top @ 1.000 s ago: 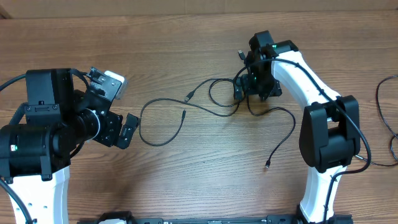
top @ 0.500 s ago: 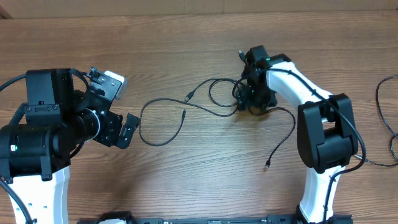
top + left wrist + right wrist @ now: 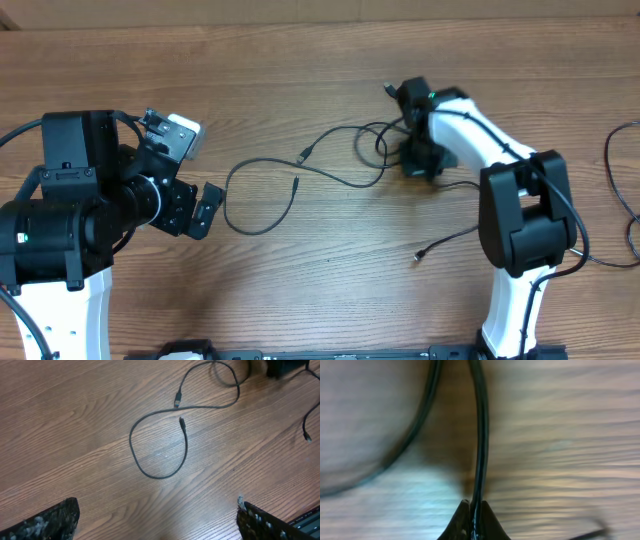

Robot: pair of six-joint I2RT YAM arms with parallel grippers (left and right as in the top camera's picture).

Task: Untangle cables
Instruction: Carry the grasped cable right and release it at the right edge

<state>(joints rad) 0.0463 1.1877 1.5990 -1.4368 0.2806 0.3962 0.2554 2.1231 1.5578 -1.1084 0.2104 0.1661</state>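
I should keep moving my right gripper toward the cable at the table's edge (image 3: 608, 165) and let go there, because the gripped cable's loop (image 3: 362, 150) is lifting clear of the wide loop.
Thin black cables (image 3: 303, 155) lie tangled across the middle of the wooden table, with a wide loop (image 3: 227, 195) toward the left and smaller loops by the right arm. A loose plug end (image 3: 418, 258) lies nearer the front. My right gripper (image 3: 415, 160) is down at the smaller loops. In the right wrist view it (image 3: 474, 509) is shut on one cable strand (image 3: 479, 435), and a second strand (image 3: 422, 420) curves off to the left. My left gripper (image 3: 198, 172) hovers left of the wide loop, open and empty (image 3: 157, 522). The loop's plug tip (image 3: 181, 421) lies ahead of it.
Another black cable (image 3: 612, 150) curls at the table's right edge, apart from the tangle. The right arm's bulky elbow (image 3: 525, 215) stands over the front right of the table. The left arm's body (image 3: 70, 210) fills the left side.
My right gripper has closed on a cable strand and shifted slightly right. The strand's long curve has pulled in and its loose plug end has slid left. The left arm has not moved.
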